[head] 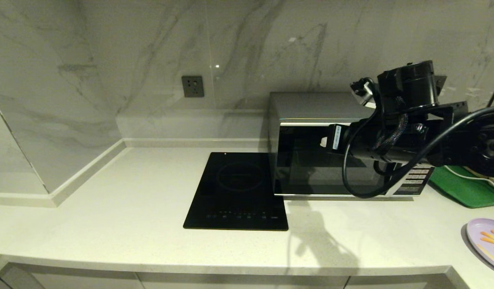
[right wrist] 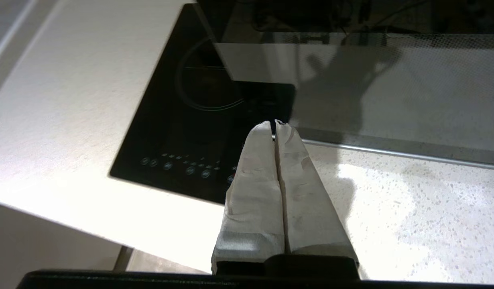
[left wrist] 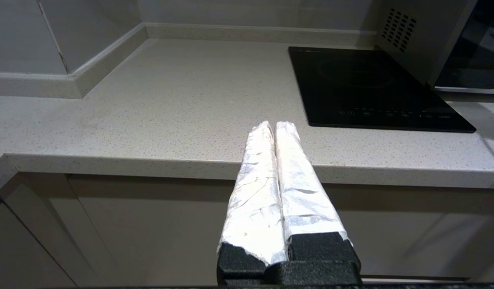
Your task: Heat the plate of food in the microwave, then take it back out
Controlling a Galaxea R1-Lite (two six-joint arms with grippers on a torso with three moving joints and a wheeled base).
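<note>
Next, my right gripper pushes the door's upper hob-side end [head: 287, 129] back before it pulls away, because the microwave is standing crooked, with its corner [head: 275, 193] by the hob too far forward.
The silver-grey microwave [head: 311, 106] stands at the back of the counter with its dark glass door [right wrist: 391, 88] closed. My right arm reaches across in front of that door. My right gripper [right wrist: 275, 122] is shut with nothing in it, its taped fingertips hovering in front of the door's upper part, to the right of the hob. The pale lilac plate [head: 481, 230] with orange sticks lies on the counter at the far right, partly cut off by the head view's edge. My left gripper [left wrist: 275, 124] is shut and empty, held low in front of the counter's front edge.
A flat black induction hob [head: 238, 188] lies just left of the microwave. A green tray [head: 463, 188] sits to the microwave's right, behind the plate. A wall socket [head: 192, 86] is on the marble wall. Bare counter stretches to the left.
</note>
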